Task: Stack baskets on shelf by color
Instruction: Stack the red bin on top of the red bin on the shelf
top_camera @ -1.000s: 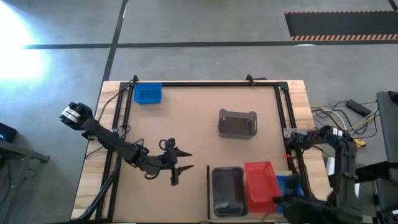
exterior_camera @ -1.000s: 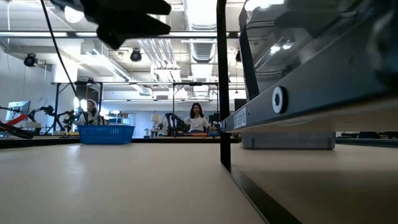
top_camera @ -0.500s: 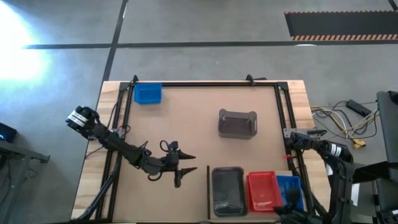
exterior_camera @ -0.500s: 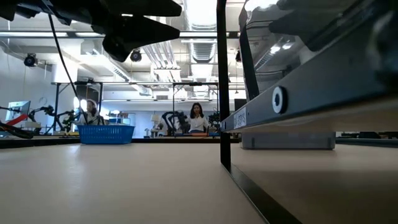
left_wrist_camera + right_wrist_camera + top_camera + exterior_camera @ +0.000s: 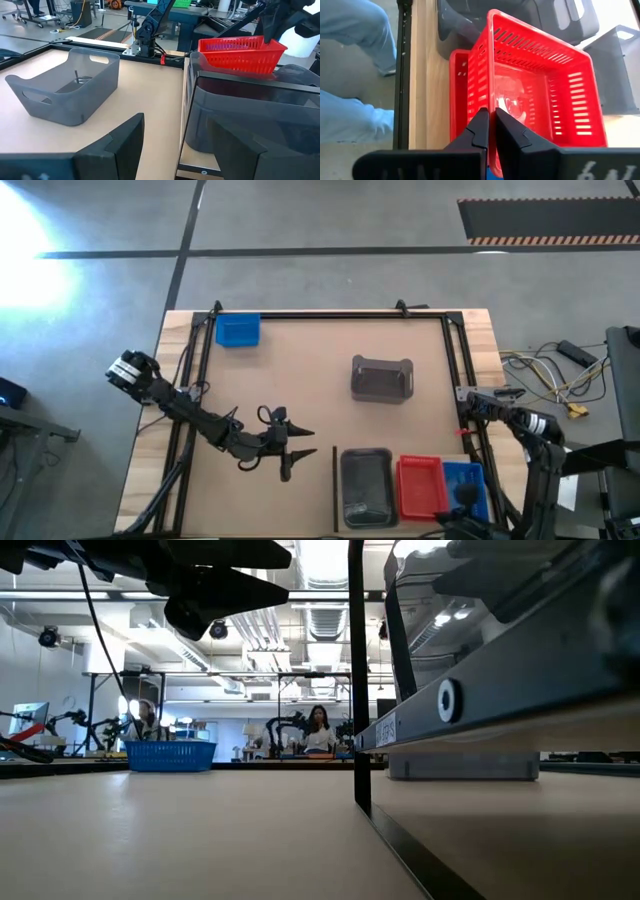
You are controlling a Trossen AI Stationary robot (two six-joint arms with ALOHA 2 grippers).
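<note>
The blue basket at the far corner (image 5: 238,330) is too far away for my right gripper to reach. Next, my left gripper passes it over so that it can be stacked on the shelf's blue basket (image 5: 470,479).
My right gripper (image 5: 491,120) is shut on a red basket (image 5: 540,90) at the table's near right, above the shelf (image 5: 335,480). A second red basket (image 5: 457,75) sits under it. On the shelf, a dark grey basket (image 5: 367,485) stands to the left of the red one (image 5: 420,485) and a blue basket (image 5: 468,478) to its right. Another grey basket (image 5: 382,378) rests on the tabletop, and a blue one (image 5: 238,330) at the far left corner. My left gripper (image 5: 300,452) hovers open left of the shelf, holding nothing. My right gripper pinches the red basket's end wall at its rim (image 5: 492,102), one finger inside the basket and one outside. The fingers slant down from the table's near right side. The basket hangs tilted over the lower red basket; whether the two touch, I cannot tell.
A black metal frame (image 5: 330,314) runs round the tabletop. The shelf's thin dark upright edge (image 5: 360,690) stands between my left gripper and the stacked baskets. Bare tabletop lies in the middle and left. A person's legs in blue (image 5: 355,75) stand beside the table.
My right gripper has gone down toward the shelf with the red basket, which has sunk over the other red basket and turned square with its neighbours, so the blue basket beside it shows more. My left gripper has sunk a little and stays open.
</note>
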